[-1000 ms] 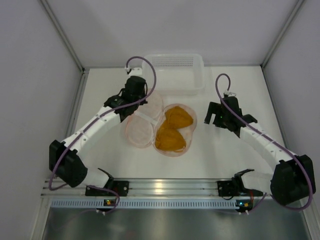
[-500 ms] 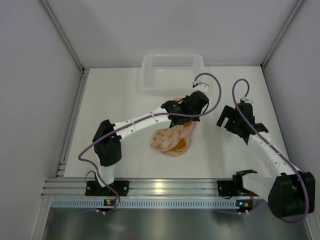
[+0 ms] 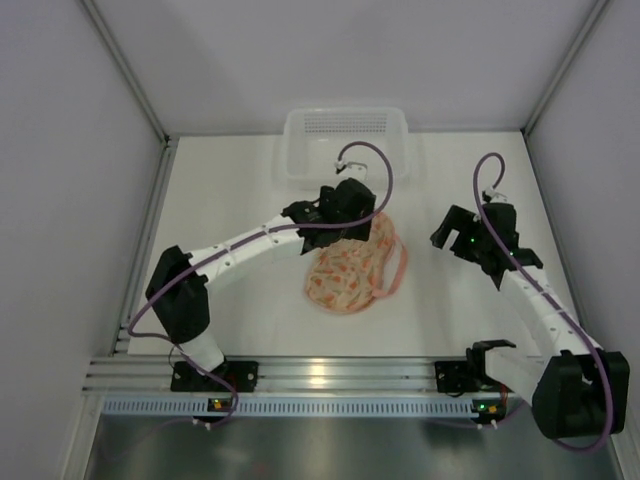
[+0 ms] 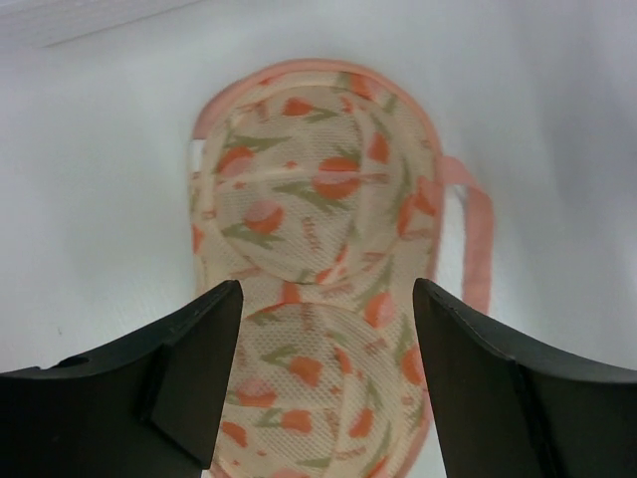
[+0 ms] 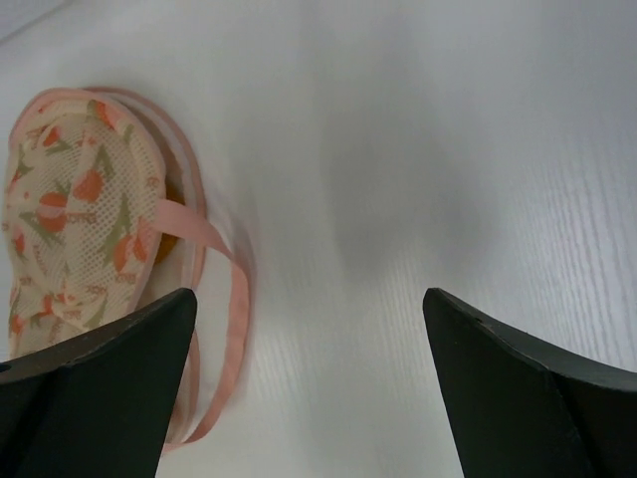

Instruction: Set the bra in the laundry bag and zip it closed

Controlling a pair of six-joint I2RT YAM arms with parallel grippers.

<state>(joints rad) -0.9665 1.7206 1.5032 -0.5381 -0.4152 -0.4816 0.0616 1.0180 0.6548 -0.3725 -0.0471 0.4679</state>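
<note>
I expect the whole of the laundry bag [image 3: 343, 277] to slide and turn along when I pull the bag's edge, because it lies loose with clear white tabletop [image 3: 440, 305] around it.
The laundry bag [image 3: 348, 275] lies folded shut on the white table, its tulip-print lid on top and its coral loop handle [image 3: 397, 265] trailing to the right. The bra is almost all hidden inside; only a mustard sliver [image 5: 171, 243] shows under the lid's edge in the right wrist view. My left gripper [image 3: 365, 222] hovers over the bag's far end, open, with nothing between its fingers; the bag [image 4: 318, 229] fills the left wrist view below the gripper [image 4: 326, 299]. My right gripper [image 3: 450, 236] is open above bare table to the right of the bag [image 5: 80, 229], well apart from it.
A white slotted plastic basket [image 3: 400, 125] stands against the back wall, just behind the left wrist. Grey walls close in the table on the left, right and back. The loop handle [image 5: 234, 329] lies loose on the table toward the right gripper [image 5: 309, 299].
The left arm swung the bag's open half over the bra and folded the bag shut, then opened its jaws and drew back. The right gripper shifted slightly right and stayed open.
</note>
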